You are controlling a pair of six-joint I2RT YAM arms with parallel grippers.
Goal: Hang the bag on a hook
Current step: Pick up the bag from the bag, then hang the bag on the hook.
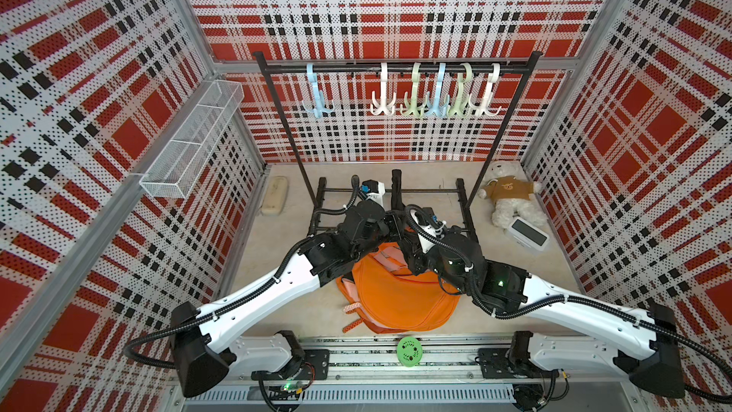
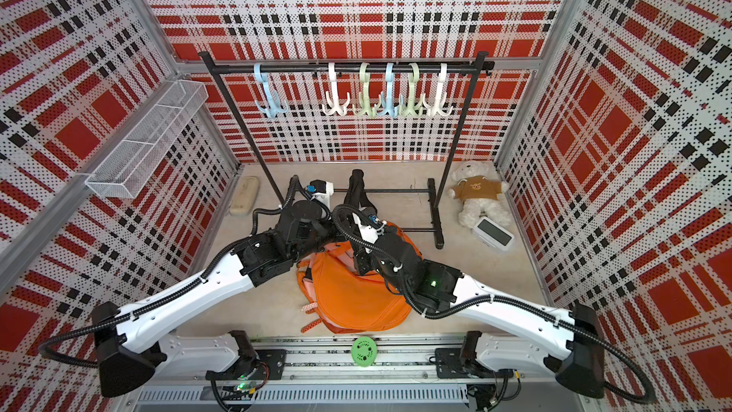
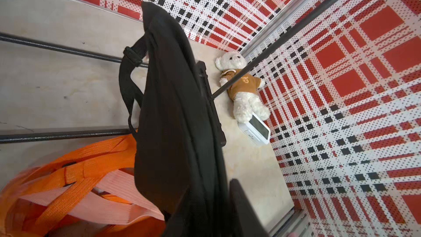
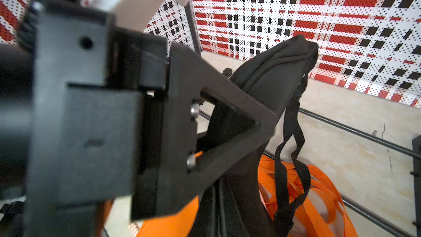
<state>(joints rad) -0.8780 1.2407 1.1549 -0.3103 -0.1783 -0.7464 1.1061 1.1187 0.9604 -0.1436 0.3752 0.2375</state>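
Next, my right gripper opens and takes the strap (image 4: 289, 125) for the hook, because both my grippers are pinching the black bag's body (image 3: 177, 131) while the bag's strap hangs loose.
A black bag (image 1: 396, 188) with a thin black strap stands upright over the rack's base; it also shows in the wrist views as the black bag (image 3: 170, 110) and black bag (image 4: 262, 83). My left gripper (image 1: 390, 223) is shut on its lower part, with black fabric pinched between the fingers (image 3: 241, 201). My right gripper (image 1: 410, 241) is shut on the same bag just below; one left finger (image 4: 227, 121) crosses the bag in the right wrist view. Several pastel hooks (image 1: 382, 91) hang from the black rail (image 1: 511, 69) high above, all bare.
An orange backpack (image 1: 396, 295) lies under both arms. A teddy bear (image 1: 509, 196) and a white clock (image 1: 528, 233) lie at the right, a beige case (image 1: 274, 195) at the left. A wire basket (image 1: 190, 132) sticks out of the left wall. A green disc (image 1: 409, 351) sits in front.
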